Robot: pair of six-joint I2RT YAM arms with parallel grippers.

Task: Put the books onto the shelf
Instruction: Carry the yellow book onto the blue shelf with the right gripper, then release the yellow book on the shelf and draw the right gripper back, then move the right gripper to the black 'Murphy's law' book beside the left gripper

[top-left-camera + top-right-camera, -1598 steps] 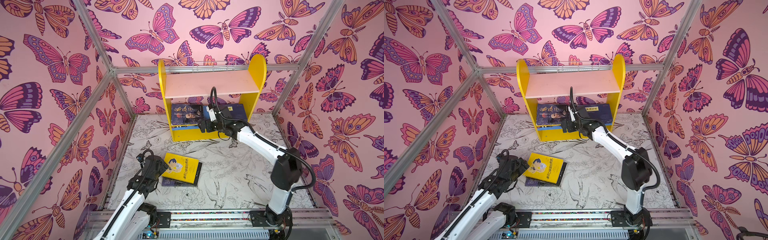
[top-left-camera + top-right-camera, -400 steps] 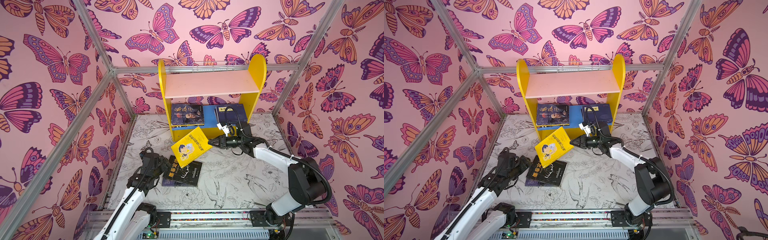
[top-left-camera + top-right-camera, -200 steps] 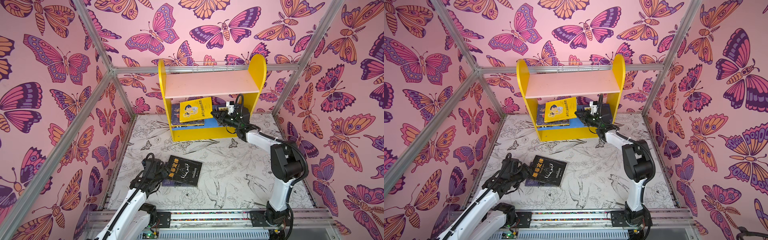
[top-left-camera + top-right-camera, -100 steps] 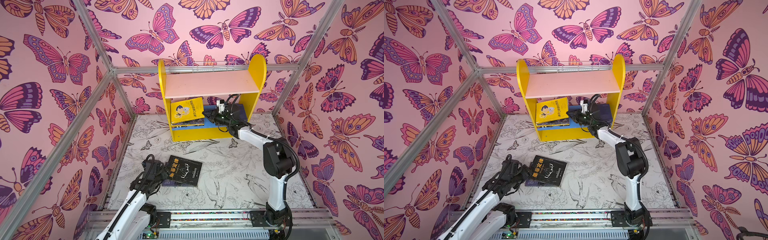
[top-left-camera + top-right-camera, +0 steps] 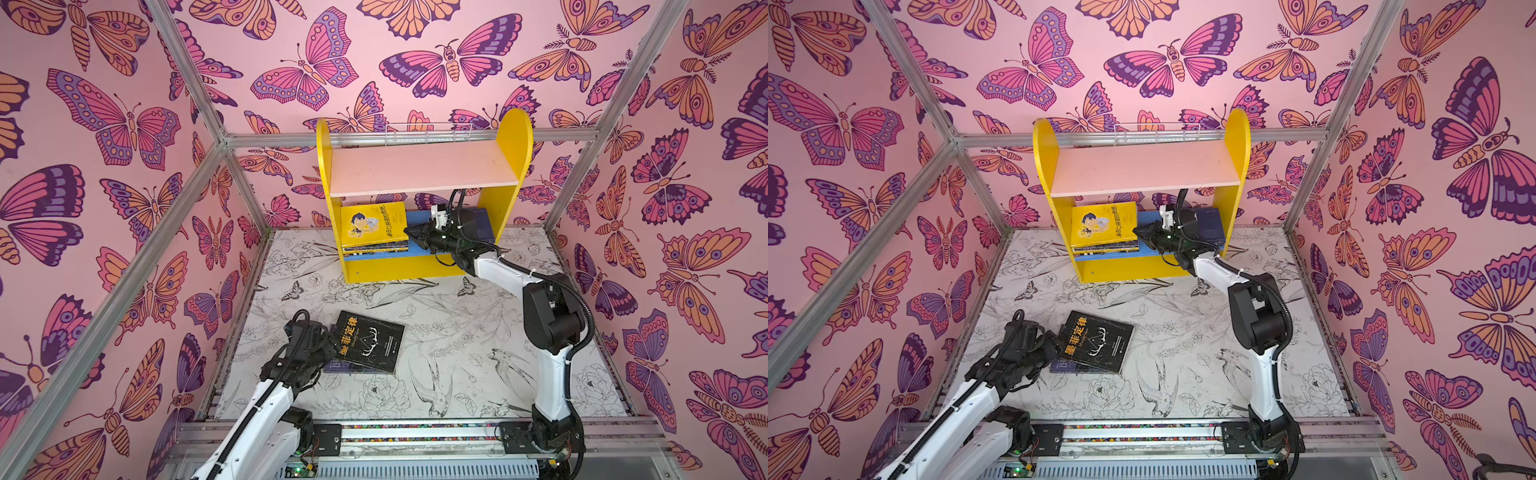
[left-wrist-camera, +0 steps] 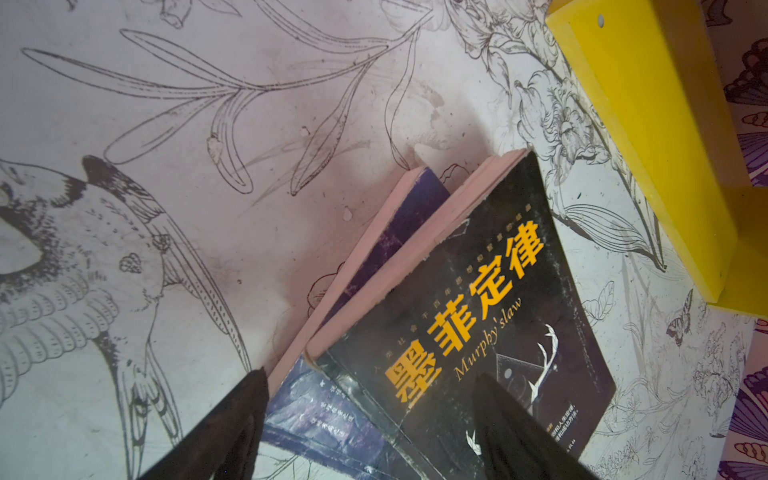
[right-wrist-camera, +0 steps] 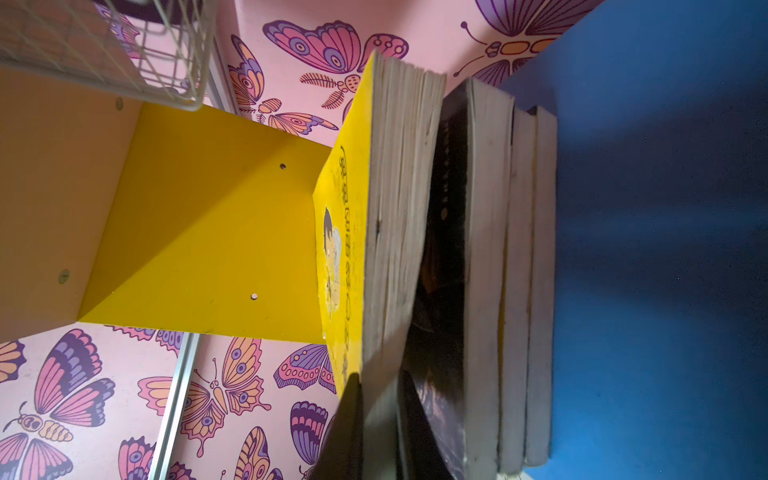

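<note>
My right gripper is to swing the black book's right edge (image 5: 398, 348) toward the shelf only after it reaches that edge, since the book lies crooked over the navy book (image 5: 345, 365).
The shelf (image 5: 513, 137) (image 5: 1237, 137) stands against the back wall. On the left of its blue lower board (image 7: 665, 249) lies a stack of dark books (image 7: 486, 249). A yellow book with a cartoon boy (image 5: 372, 224) (image 5: 1102, 224) (image 7: 340, 232) rests on top of that stack. My right gripper (image 5: 411, 235) (image 5: 1140, 232) (image 7: 379, 374) is shut on its right edge, which is held slightly off the stack. A black book with yellow characters (image 5: 368, 340) (image 5: 1096, 338) (image 6: 478, 316) lies on the floor over a navy book (image 6: 411, 216). My left gripper (image 5: 322, 337) (image 6: 370, 374) hangs open over their near corner, holding nothing.
More navy books (image 5: 478, 224) lie on the right of the lower board, behind my right wrist. The pink upper board (image 5: 419, 166) holds nothing, with a wire rail (image 5: 428, 133) behind it. Butterfly-patterned walls with aluminium posts (image 5: 187, 174) enclose the printed floor mat (image 5: 457, 332).
My right gripper has carried the yellow book leftward and down onto the stack on the lower board. The left arm has barely moved.
</note>
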